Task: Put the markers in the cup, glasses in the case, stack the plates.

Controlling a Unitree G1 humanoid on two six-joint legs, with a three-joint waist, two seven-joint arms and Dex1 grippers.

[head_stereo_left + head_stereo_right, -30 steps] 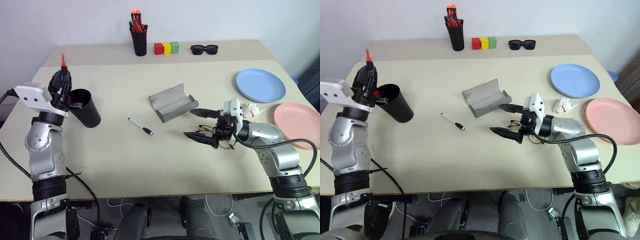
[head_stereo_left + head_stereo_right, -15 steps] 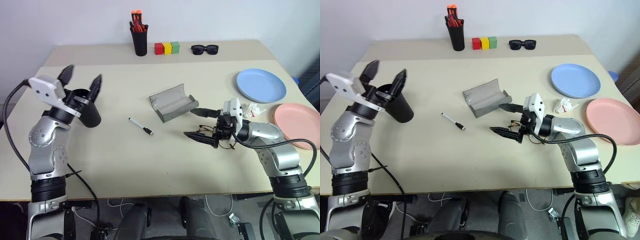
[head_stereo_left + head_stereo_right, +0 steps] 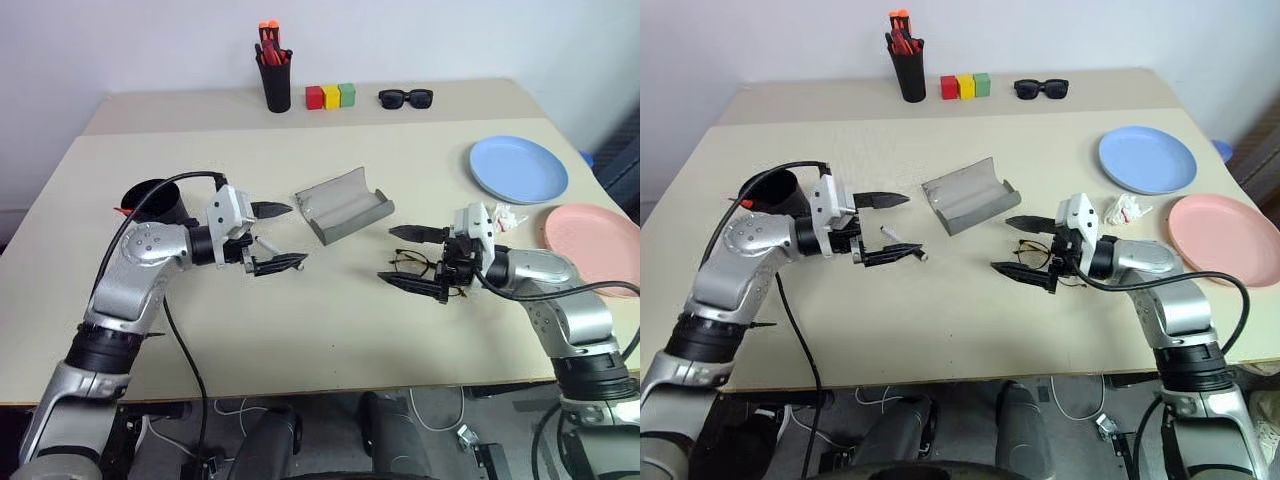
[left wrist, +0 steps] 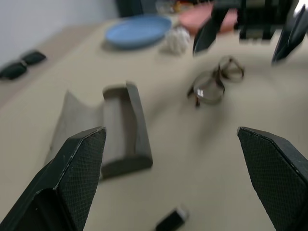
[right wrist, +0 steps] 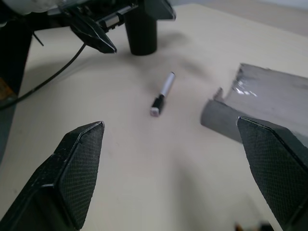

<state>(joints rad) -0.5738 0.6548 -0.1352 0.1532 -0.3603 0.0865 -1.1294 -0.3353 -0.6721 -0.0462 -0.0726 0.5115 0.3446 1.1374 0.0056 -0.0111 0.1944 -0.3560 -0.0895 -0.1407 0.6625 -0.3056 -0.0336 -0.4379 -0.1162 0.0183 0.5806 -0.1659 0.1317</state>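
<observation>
My gripper will lower the white marker into the black cup, and the marker should go down almost fully inside, because only a red marker tip shows at the cup's rim.
My left gripper is open and points right, low over the table, with the white marker lying between its fingers near the lower one. Behind that arm stands the black cup, and a red marker tip shows at its rim. The grey case lies open at mid-table. My right gripper is open and points left, with the wire-frame glasses on the table between its fingers. At the right are the blue plate and the pink plate, side by side.
A slim black holder with orange pens, three coloured blocks and black sunglasses line the far edge. A crumpled wrapper lies between the plates, close to my right wrist.
My left gripper was shut on the red marker above the cup. It opened, the marker dropped in, and the arm swung right and down to the white marker. The right arm barely moved.
</observation>
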